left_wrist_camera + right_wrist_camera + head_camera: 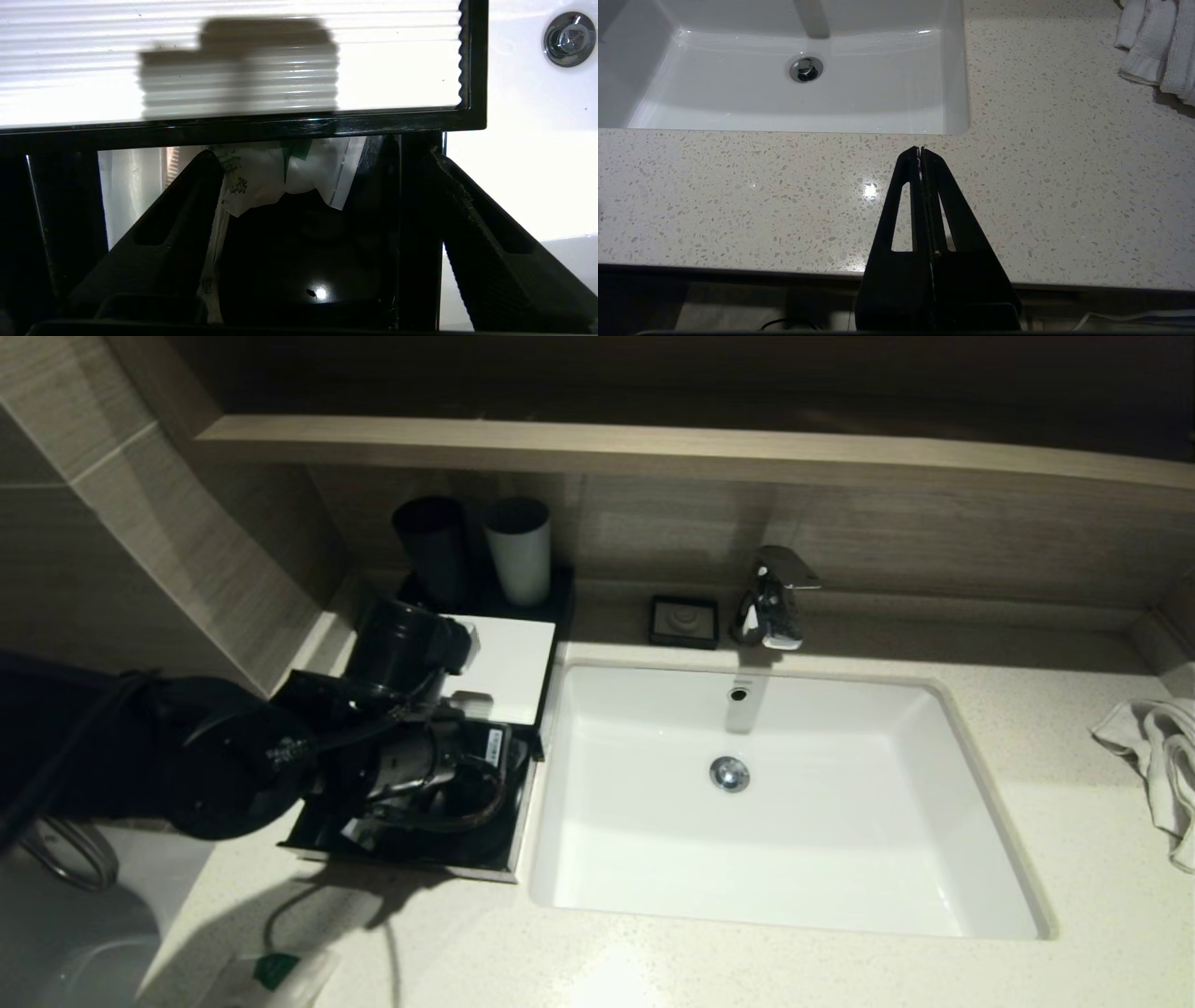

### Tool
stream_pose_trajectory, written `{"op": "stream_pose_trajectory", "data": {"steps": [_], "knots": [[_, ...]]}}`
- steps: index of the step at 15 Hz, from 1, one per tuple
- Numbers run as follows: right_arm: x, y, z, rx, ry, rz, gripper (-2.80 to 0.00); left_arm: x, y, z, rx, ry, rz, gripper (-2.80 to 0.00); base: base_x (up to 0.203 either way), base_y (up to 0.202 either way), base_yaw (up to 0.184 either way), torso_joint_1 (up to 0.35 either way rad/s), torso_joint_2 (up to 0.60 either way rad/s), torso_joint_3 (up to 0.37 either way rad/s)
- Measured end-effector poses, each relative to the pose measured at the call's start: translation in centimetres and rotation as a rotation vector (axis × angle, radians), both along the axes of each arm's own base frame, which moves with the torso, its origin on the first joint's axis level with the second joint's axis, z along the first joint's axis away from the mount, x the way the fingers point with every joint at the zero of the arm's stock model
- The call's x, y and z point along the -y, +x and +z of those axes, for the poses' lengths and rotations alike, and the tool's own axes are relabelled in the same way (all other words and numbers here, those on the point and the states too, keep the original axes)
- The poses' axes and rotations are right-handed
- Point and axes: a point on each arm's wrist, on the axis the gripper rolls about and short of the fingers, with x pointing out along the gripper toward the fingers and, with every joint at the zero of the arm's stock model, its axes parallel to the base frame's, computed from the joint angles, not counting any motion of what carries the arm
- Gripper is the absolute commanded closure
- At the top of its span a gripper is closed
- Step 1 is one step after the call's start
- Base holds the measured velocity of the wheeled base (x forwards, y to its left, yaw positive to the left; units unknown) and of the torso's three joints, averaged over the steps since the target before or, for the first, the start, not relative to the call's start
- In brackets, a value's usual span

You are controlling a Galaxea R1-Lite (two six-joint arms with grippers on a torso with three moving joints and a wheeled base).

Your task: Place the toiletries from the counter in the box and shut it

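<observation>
My gripper will carry the clear pouch [267,978] bunched up at the pinch and spread out beyond it, because the pouch has a thin, rumpled edge.
The box [504,663] stands left of the sink, with its white top panel [280,60] and its drawer [401,863] pulled out toward me. My left arm [401,747] reaches into the drawer. My left gripper [317,158] is open and holds nothing. White packets with green print [280,177] lie at the back of the drawer, just past the fingertips. A long thin packet [212,261] runs along one finger. One clear pouch with a green label [271,975] lies on the counter [747,971] at the front left. My right gripper [920,150] is shut and empty above the counter's front edge.
The white sink [775,803] takes up the middle, with the faucet [770,597] and a black soap dish [684,621] behind it. A black cup [434,551] and a grey cup [518,551] stand on the back of the box. A white towel [1158,756] lies at the far right.
</observation>
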Motion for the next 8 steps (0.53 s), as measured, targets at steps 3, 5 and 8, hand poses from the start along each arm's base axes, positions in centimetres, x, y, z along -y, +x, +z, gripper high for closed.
{"op": "stream_pose_trajectory", "data": {"steps": [3,5,8], "knots": [[0.0,0.0,0.0,0.0,0.0,0.0,0.0,-0.2,-0.3,0.2,0.003,-0.004,0.001,-2.8,0.0,0.0,0.0,0.0,0.0,0.0],[0.0,0.0,0.0,0.0,0.0,0.0,0.0,-0.4,-0.6,0.3,0.007,-0.006,0.001,-2.8,0.0,0.0,0.0,0.0,0.0,0.0],[0.0,0.0,0.0,0.0,0.0,-0.001,0.0,-0.9,-1.4,0.7,0.014,-0.012,0.002,-2.8,0.0,0.0,0.0,0.0,0.0,0.0]]}}
